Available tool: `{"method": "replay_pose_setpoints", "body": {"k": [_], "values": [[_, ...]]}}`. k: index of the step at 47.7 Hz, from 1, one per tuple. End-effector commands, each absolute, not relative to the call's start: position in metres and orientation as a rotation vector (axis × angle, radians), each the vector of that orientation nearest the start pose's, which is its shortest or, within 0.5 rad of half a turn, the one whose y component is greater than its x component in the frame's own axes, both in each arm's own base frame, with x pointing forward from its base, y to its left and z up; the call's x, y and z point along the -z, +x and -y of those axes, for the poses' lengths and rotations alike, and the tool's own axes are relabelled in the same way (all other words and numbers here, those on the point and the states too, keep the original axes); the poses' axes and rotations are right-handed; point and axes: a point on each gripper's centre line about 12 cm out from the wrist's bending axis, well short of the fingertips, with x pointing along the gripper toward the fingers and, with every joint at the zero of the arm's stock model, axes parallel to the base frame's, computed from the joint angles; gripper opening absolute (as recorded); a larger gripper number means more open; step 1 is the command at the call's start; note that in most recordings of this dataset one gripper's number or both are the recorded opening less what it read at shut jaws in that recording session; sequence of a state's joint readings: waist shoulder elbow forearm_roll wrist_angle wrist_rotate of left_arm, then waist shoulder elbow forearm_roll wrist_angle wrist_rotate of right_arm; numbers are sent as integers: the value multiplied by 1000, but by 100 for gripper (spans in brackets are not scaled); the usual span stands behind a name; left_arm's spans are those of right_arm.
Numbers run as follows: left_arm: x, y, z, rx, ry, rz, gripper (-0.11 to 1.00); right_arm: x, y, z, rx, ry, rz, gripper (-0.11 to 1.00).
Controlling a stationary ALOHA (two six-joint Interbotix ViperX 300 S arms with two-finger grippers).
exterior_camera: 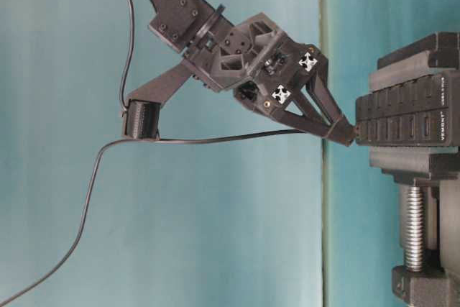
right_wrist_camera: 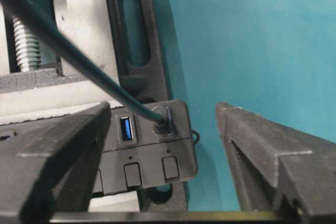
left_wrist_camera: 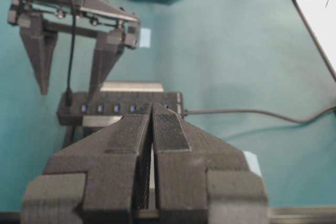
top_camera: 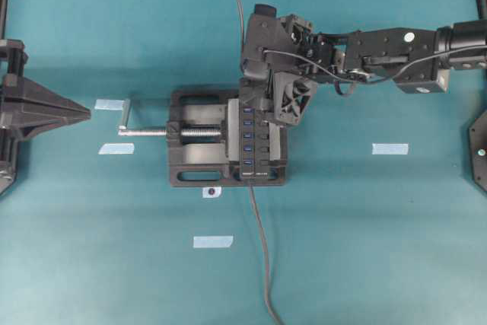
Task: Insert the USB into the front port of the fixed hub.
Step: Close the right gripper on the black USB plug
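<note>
My gripper is about to pull the USB (right_wrist_camera: 163, 121), which will come loose while the hub stays in place, because the vise's silver jaw (top_camera: 233, 130) presses along the fixed hub.
The fixed hub (top_camera: 249, 141) is a black bar with blue ports, clamped in a vise. The USB (right_wrist_camera: 161, 119) sits plugged into the hub's end port (left_wrist_camera: 68, 98), and its thin dark cable (right_wrist_camera: 63, 51) rises away from it. My right gripper (right_wrist_camera: 163, 109) hangs over that end of the hub (right_wrist_camera: 152, 150), open. Its fingers (left_wrist_camera: 42, 66) stand wide on either side of the plug and do not touch it. From table level the right gripper's tips (exterior_camera: 343, 132) meet the hub's end (exterior_camera: 410, 116). My left gripper (top_camera: 84, 114) stays shut at the far left, holding nothing.
A black vise (top_camera: 194, 142) with a silver screw (top_camera: 144, 132) holds the hub. The hub's own cable (top_camera: 262, 264) runs toward the near edge. Pale tape marks (top_camera: 389, 148) lie on the teal mat. The USB cable (exterior_camera: 215, 138) trails off behind the right arm.
</note>
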State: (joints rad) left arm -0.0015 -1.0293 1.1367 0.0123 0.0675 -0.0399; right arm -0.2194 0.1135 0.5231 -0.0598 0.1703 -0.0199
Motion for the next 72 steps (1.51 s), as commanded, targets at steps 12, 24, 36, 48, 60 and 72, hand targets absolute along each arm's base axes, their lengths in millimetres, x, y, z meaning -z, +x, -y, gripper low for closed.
{"method": "replay_pose_setpoints", "body": {"k": [12, 24, 36, 48, 60, 72], "values": [[-284, 190, 0, 0, -27, -164, 0, -176, 408, 94, 188, -4, -755, 69], [-284, 190, 0, 0, -27, -164, 0, -177, 408, 94, 191, -1, -753, 69], [-284, 190, 0, -2, -27, -164, 0, -175, 406, 94, 191, 0, -757, 62], [-284, 190, 0, -2, -27, -164, 0, -178, 403, 93, 191, -1, -748, 40], [-283, 190, 0, -2, -29, -166, 0, -178, 405, 93, 190, -1, -740, 26], [-283, 189, 0, -2, -27, -164, 0, -177, 404, 92, 189, 2, -743, 22]]}}
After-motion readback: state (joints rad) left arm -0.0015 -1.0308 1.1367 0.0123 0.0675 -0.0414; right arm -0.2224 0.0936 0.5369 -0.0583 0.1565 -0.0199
